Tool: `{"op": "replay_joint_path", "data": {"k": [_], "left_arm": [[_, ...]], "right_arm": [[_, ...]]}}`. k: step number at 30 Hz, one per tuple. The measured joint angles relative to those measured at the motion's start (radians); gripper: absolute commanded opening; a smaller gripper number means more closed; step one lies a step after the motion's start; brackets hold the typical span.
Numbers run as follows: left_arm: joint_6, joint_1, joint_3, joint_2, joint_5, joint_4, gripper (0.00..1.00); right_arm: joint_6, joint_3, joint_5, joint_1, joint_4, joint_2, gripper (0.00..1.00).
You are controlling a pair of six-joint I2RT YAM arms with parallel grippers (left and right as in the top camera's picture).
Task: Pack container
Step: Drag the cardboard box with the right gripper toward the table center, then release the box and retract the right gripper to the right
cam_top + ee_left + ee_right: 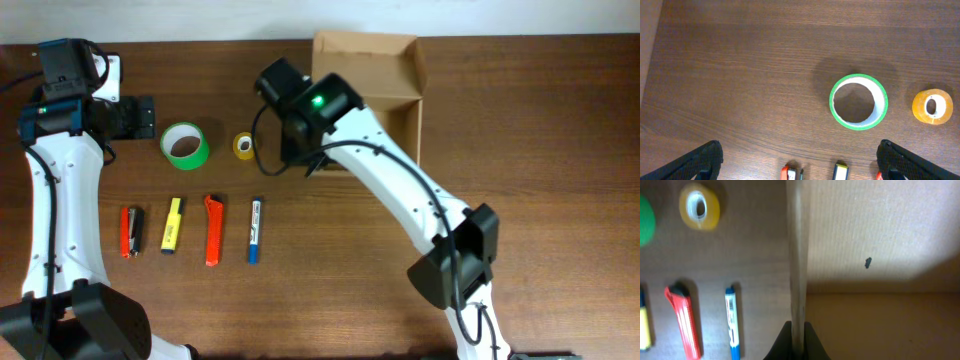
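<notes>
My right gripper should keep pulling until the box stands near the yellow tape roll [244, 146]. Its fingers pinch the box's side [798, 255] and the way toward the roll is open.
The container [385, 75] is an open tan cardboard box at the back of the table, its flap lid folded back. My right gripper [306, 160] is at the box's left wall and shut on it: in the right wrist view the thin cardboard wall [796, 255] runs straight between the two fingers of the gripper [796, 330], with the box's bare floor [880, 230] to the right. My left gripper [140, 117] hovers left of the green tape roll [185, 146]. In its own view its jaws [800, 147] stand wide apart with the ends of the red-and-black tool and the yellow highlighter between them and the green roll [858, 101] ahead.
A small yellow tape roll [243, 146] lies between the green roll and the box. In a row nearer the front lie a red-and-black tool [131, 231], a yellow highlighter [172, 224], a red cutter [212, 230] and a blue marker [255, 230].
</notes>
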Motion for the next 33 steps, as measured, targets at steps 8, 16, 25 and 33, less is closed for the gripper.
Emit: {"op": "replay_joint_path", "data": {"k": [8,16,25,33], "left_arm": [[0.0,0.0,0.0,0.0,0.0,0.0,1.0],[0.0,-0.002,0.0,0.0,0.0,0.0,1.0],[0.0,-0.002,0.0,0.0,0.0,0.0,1.0],[0.0,-0.002,0.0,0.0,0.0,-0.003,1.0]], "right_arm": [[-0.037,0.0,-0.029,0.049,-0.047,0.059,0.04],[-0.04,0.0,-0.032,0.049,0.031,0.129,0.04],[-0.022,0.0,-0.051,0.036,0.076,0.158,0.04],[0.01,0.002,-0.051,0.019,0.087,0.193,0.16]]}}
